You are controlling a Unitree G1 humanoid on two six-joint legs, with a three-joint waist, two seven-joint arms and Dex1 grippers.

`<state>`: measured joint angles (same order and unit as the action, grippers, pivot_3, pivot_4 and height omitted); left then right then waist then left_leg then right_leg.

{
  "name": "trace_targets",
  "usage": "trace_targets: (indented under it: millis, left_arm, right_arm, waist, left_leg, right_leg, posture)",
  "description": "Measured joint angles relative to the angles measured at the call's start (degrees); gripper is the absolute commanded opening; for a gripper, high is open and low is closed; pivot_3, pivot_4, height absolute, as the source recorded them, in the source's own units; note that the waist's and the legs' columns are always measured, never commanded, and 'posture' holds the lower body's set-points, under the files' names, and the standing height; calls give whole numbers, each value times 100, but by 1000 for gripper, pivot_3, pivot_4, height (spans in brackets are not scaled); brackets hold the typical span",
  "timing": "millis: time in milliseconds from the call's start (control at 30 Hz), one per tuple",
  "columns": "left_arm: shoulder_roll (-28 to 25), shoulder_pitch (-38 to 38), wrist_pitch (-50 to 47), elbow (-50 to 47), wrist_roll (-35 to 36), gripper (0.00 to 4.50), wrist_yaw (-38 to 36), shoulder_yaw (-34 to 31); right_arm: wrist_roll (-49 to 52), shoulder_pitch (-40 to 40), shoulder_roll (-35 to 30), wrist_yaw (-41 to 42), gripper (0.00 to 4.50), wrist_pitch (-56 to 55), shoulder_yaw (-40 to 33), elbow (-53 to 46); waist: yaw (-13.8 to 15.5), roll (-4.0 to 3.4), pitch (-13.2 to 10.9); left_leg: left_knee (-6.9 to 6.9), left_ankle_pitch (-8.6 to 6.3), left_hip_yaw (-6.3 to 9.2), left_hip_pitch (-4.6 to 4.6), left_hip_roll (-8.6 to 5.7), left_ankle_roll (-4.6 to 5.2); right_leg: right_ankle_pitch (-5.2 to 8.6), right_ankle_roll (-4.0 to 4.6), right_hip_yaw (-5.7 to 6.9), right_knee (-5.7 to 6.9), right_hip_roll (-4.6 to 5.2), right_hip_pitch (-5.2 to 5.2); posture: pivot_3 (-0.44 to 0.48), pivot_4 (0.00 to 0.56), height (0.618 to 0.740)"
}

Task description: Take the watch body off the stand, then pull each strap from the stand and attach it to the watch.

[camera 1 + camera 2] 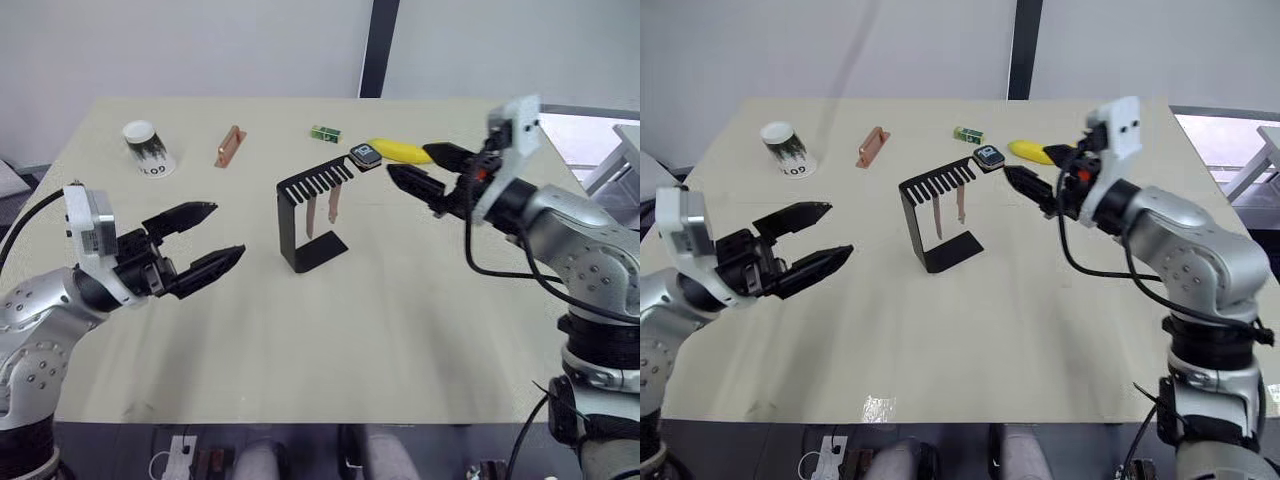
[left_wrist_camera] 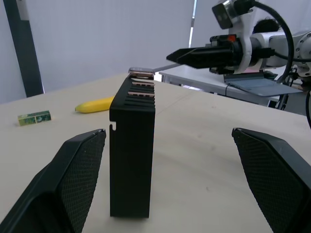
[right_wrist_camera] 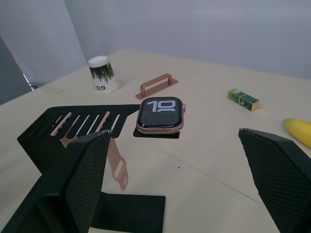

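Note:
The rim (image 3: 159, 130) of the watch sits clear above the flat end. I expect the watch body (image 1: 365, 155) to come straight off when I lift it, leaving the stand in place.
The black stand (image 1: 305, 248) is upright at mid-table. The watch body (image 1: 365, 155), with a dark screen and metallic rim, lies flat on the stand's right top end. Two salmon-pink straps (image 1: 311, 216) hang side by side from the comb slots. My right gripper (image 1: 410, 163) is open just right of the watch body, fingertips pointing at it without touching. In the right wrist view the watch body (image 3: 160, 115) lies ahead between the open fingers. My left gripper (image 1: 205, 238) is open and empty, well left of the stand and facing it.
At the back of the table are an upside-down paper cup (image 1: 149, 148), a copper-brown bar (image 1: 229, 146), a small green box (image 1: 325, 132) and a banana (image 1: 400, 151). The banana lies just behind my right gripper. Bare tabletop (image 1: 380, 330) stretches in front of the stand.

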<state>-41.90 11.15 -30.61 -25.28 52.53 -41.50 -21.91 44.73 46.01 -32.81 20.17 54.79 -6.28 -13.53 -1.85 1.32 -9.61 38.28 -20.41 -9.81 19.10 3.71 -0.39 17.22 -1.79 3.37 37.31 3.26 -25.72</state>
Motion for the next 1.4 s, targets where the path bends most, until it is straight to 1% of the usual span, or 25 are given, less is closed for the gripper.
trace_targets:
  millis: [167, 400, 533, 800, 1067, 1400]
  left_arm:
    - [167, -28, 7, -64, -175, 4500, 25, 270]
    - [241, -132, 7, -164, -214, 4500, 90, 277]
    - [251, -178, -17, -221, -211, 4500, 137, 276]
    - [273, -281, -55, -346, -200, 4500, 198, 275]
    - [280, -358, -54, -354, -200, 4500, 227, 272]
    - [280, -402, -54, -354, -201, 4500, 261, 272]
  right_arm:
    - [-438, 537, 418, -226, 4479, 61, 343, 317]
    - [-982, 722, 885, -367, 4479, 28, 484, 766]
    - [-1181, 751, 1012, -395, 4479, 7, 485, 857]
    - [-1379, 755, 1139, -390, 4479, -102, 485, 891]
    - [-1455, 820, 1223, -326, 4479, -113, 485, 914]
    - [-1464, 930, 1320, -192, 4479, -150, 512, 1029]
  waist:
    - [-15, 0, 0]
    - [-19, 0, 0]
    - [-26, 0, 0]
    - [-54, 0, 0]
    - [-142, 0, 0]
    - [-141, 0, 0]
  left_leg:
    - [2, 1, -1, 10, 2, -1]
    - [3, 1, -1, 10, 2, 0]
    - [2, 1, -1, 11, 2, -1]
    - [0, 1, -1, 11, 2, -1]
    - [-5, 1, 0, 10, 2, -1]
    - [-7, 1, 1, 12, 2, -1]
  right_leg:
    - [0, 0, 0, 2, -1, -10]
    - [0, 0, 0, 2, 0, -11]
    - [0, -1, 0, 2, 0, -11]
    - [0, 0, 0, 0, 0, -11]
    - [0, 0, 0, -2, 0, -11]
    - [0, -1, 0, -10, 0, -12]
  posture:
    - [0, 150, 740]
    - [0, 150, 740]
    - [0, 150, 740]
    - [0, 150, 740]
    - [0, 150, 740]
    - [0, 150, 740]
